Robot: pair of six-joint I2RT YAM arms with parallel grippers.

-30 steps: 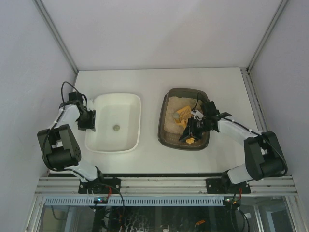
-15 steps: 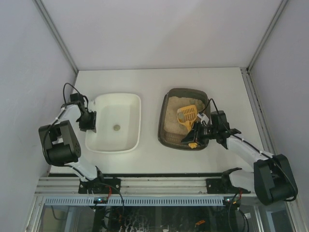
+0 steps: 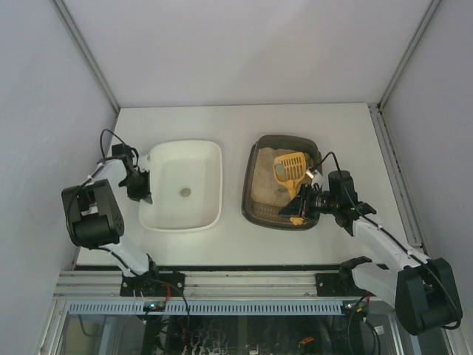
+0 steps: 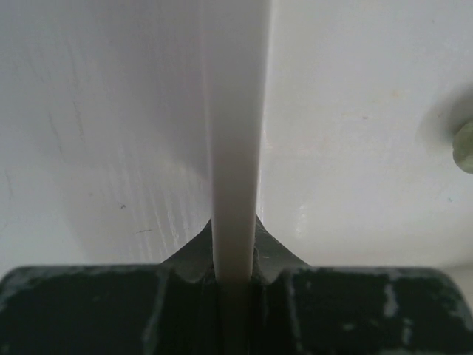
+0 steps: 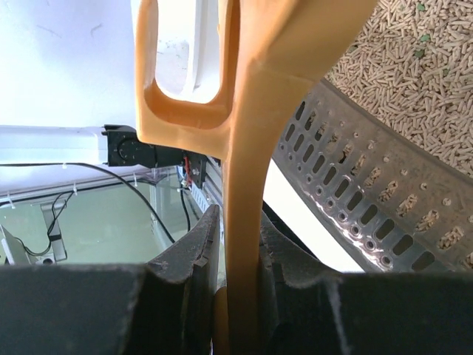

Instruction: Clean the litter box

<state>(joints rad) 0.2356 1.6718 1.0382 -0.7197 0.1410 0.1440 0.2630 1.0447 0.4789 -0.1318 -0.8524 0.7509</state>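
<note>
I can see a lump at the yellow scoop's edge [image 3: 279, 170]. My right gripper should swing the scoop back over the litter to center the lump before going to the tray.
The dark brown-grey litter box [image 3: 248, 194] with pale litter sits right of centre. My right gripper [image 3: 301, 208] is at its near right rim, shut on the handle of the yellow slotted scoop [image 3: 289, 168], whose head is over the litter at the far middle. In the right wrist view the fingers clamp the orange-yellow handle [image 5: 244, 170], with the box's perforated rim [image 5: 369, 192] and pellet litter [image 5: 414, 66] beyond. My left gripper [image 3: 139, 186] is shut on the left rim of the white tray [image 3: 216, 185]; the rim [image 4: 236, 133] runs between the jaws.
A small greenish-grey lump [image 3: 185, 191] lies on the white tray's floor and also shows in the left wrist view [image 4: 465, 144]. The arm bases and a metal rail [image 3: 244, 285] line the near edge. Grey walls close in the table on three sides.
The right arm has lifted and turned the scoop, keeping the scoop's head over the far middle of the box. The left gripper has slid the white tray a little to the right.
</note>
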